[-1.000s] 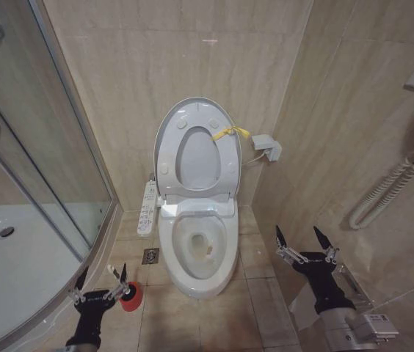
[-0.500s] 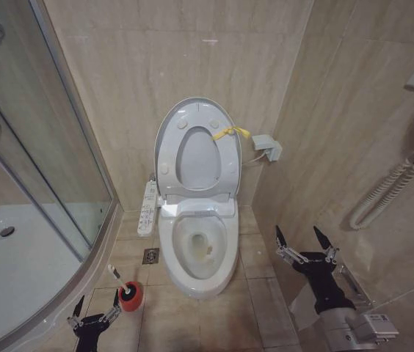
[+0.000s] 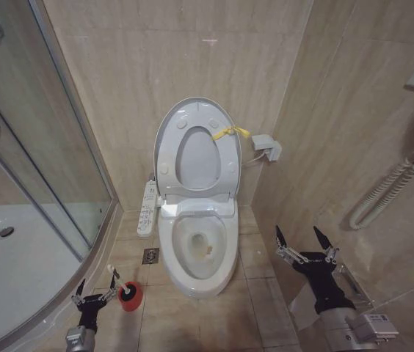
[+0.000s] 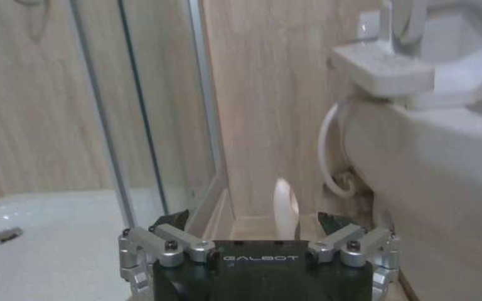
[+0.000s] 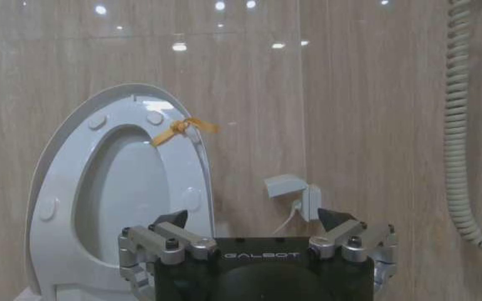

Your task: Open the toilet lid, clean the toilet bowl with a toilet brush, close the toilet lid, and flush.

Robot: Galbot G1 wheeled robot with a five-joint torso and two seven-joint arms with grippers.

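Note:
My gripper is going to lift the toilet brush (image 3: 122, 284). The brush leans in the wide, open red cup (image 3: 131, 301), so it will come free and leave the cup standing.
The toilet lid (image 3: 169, 136) stands upright against the wall with the seat ring raised in front of it and a yellow strap (image 3: 229, 133) at its rim. Below it the toilet bowl (image 3: 198, 249) lies uncovered. The toilet brush (image 3: 114, 278) stands in a red cup (image 3: 131, 295) on the floor left of the bowl. My left gripper (image 3: 95, 288) is open right beside the brush; in the left wrist view its white handle (image 4: 285, 202) shows blurred between the spread fingers of the left gripper (image 4: 253, 221). My right gripper (image 3: 303, 239) hangs open to the right of the bowl, and the right gripper (image 5: 253, 217) faces the lid (image 5: 65, 188).
The glass shower enclosure (image 3: 53, 161) and its white tray (image 3: 16, 271) close off the left. A control panel (image 3: 147, 207) hangs beside the toilet, with a floor drain (image 3: 150, 255) below it. On the right wall are a socket box (image 3: 267, 147) and a coiled hose (image 3: 383, 194).
My left gripper dropped toward the lower edge half a second ago and is now low beside the brush handle. The right arm and the toilet have not moved.

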